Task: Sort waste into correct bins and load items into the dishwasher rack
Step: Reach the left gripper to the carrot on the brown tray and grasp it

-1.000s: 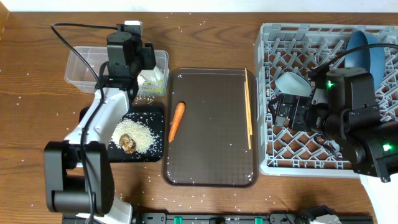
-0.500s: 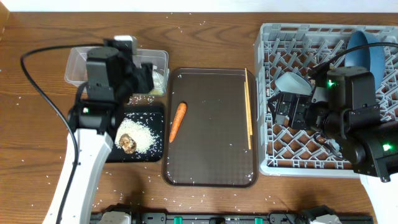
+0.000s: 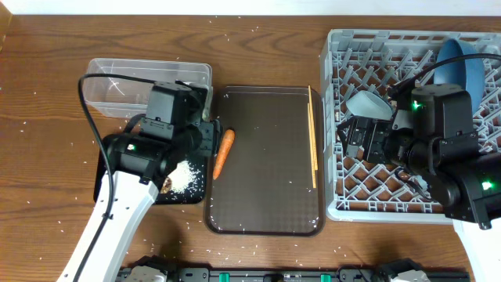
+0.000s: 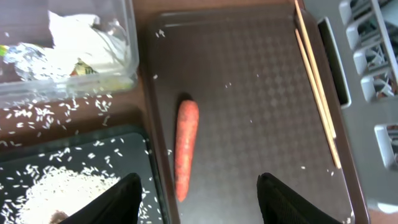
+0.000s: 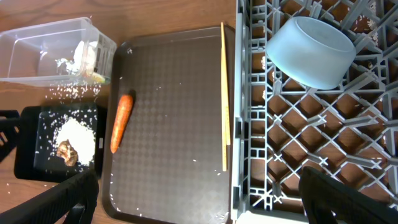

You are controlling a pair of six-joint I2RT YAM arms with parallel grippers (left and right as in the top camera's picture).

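Note:
My left gripper should continue to move down, its open fingers lined up across the carrot's narrow width (image 4: 186,146), until they are around its thick end (image 3: 228,135), then close.
An orange carrot (image 3: 223,151) lies on the left side of the brown serving tray (image 3: 266,196); it also shows in the left wrist view (image 4: 186,147) and the right wrist view (image 5: 121,121). My left gripper (image 4: 198,202) is open and empty well above the carrot and the serving tray. The black tray (image 5: 37,162) holds white rice (image 5: 76,132) and a brown food lump (image 5: 66,153). The clear tub (image 3: 117,82) holds tissue (image 4: 84,38) and a wrapper. Chopsticks (image 3: 312,133) lie on the serving tray's right edge. My right gripper (image 5: 196,202) is open and empty over the grey rack (image 3: 337,200), which holds the light blue bowl (image 5: 314,50) and the blue plate (image 3: 458,66).
Loose rice grains are scattered on the wooden table and on the serving tray. The rack fills the right side. The left arm's cable loops over the tub.
My left arm has swung from over the clear tub down and right to well above the carrot at the serving tray's left edge. The right arm has not moved.

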